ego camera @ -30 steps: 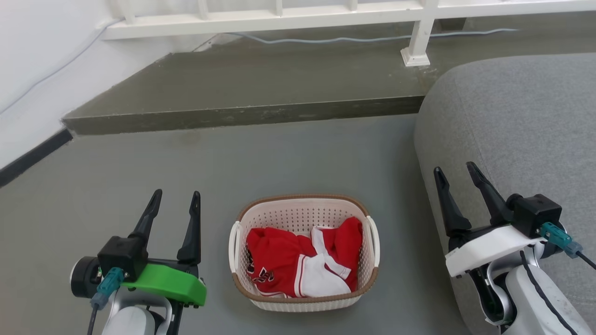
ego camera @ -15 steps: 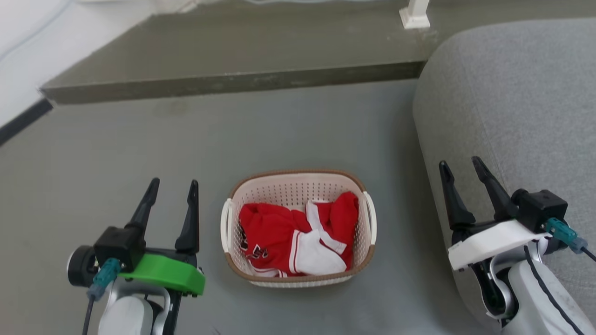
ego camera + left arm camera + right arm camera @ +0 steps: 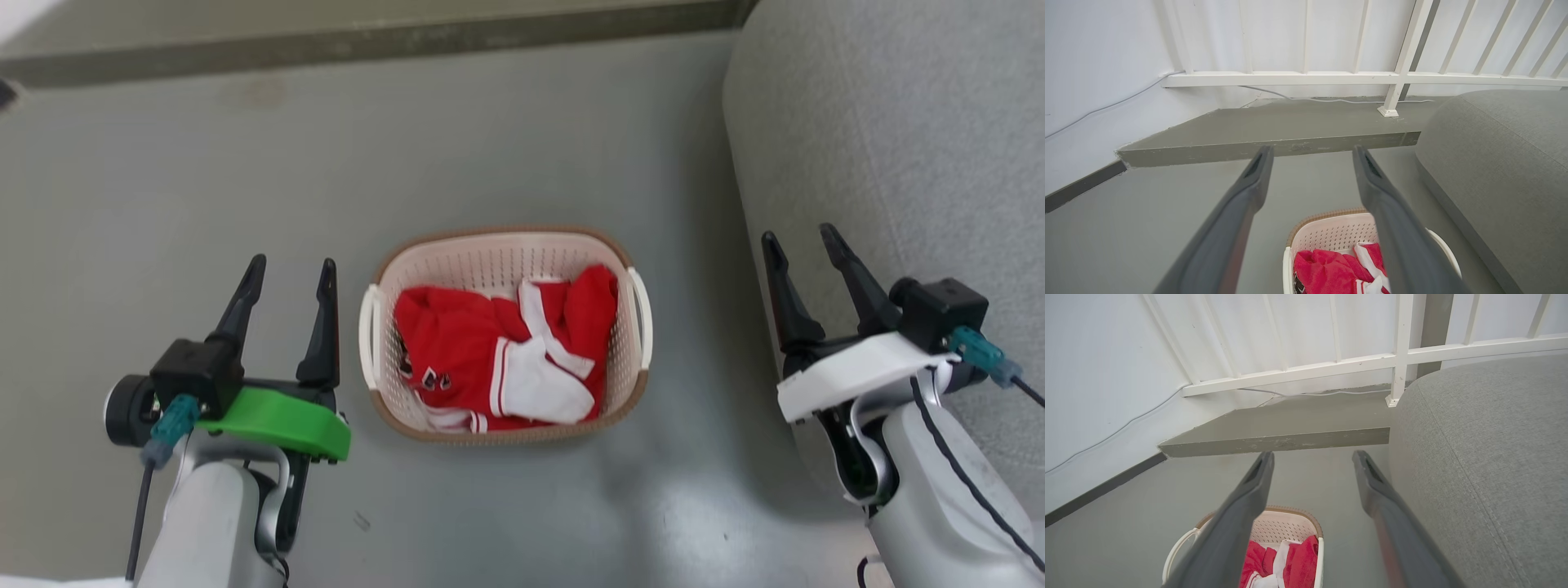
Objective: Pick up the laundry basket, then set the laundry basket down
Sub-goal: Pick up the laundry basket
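I expect the red and white garment [image 3: 500,348] to come along in its folds when I lift the basket, since the garment lies low inside the brown rim [image 3: 507,437].
The laundry basket [image 3: 457,261] stands on the grey floor in the middle of the head view, cream and perforated with a brown rim and white side handles. A red and white garment [image 3: 498,351] lies inside it. My left gripper [image 3: 287,272] is open, to the left of the basket and apart from it. My right gripper [image 3: 796,235] is open too, to the basket's right, over the edge of the grey sofa. The basket [image 3: 1331,234] also sits low in the left wrist view and the basket [image 3: 1284,522] low in the right wrist view.
A grey fabric sofa [image 3: 898,147] fills the right side, close to my right arm. A raised concrete step [image 3: 1274,126] runs across behind the basket, with a white railing [image 3: 1396,61] and a cable on it. A white wall [image 3: 1094,81] is at the left.
The head camera has tilted down, so the basket and step sit higher in the picture and the railing has left it. Both grippers stay open beside the basket.
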